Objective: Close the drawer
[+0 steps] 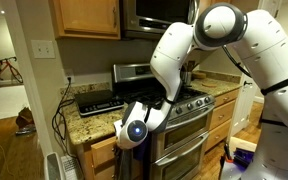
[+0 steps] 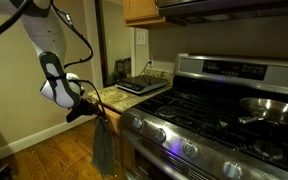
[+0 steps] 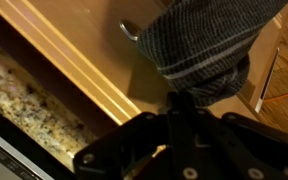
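My gripper slants down against the drawer front point(image 3: 102, 84), so I should back off, level out lower and push squarely at the towel over the drawer's handle point(image 3: 196, 52).
The wooden drawer front point(image 3: 64, 40) fills the wrist view, with a metal handle point(image 3: 129, 30) on it. A dark striped towel point(image 3: 204, 45) hangs over the handle; it also shows in an exterior view point(image 2: 102, 148). My gripper point(image 3: 184, 108) is right up against the drawer front, at the top of the towel, with its dark fingers held together at the towel's edge. In both exterior views the gripper point(image 1: 134, 131) point(image 2: 84, 106) sits at the cabinet front under the granite counter, left of the stove. The drawer stands out only a little.
The granite counter point(image 1: 84, 122) carries a black flat appliance point(image 1: 99, 100). A steel stove point(image 2: 214, 110) with a pan point(image 2: 269, 105) stands beside the drawer. Upper cabinets point(image 1: 84, 15) hang above. Cables point(image 1: 59, 115) trail down the counter's end.
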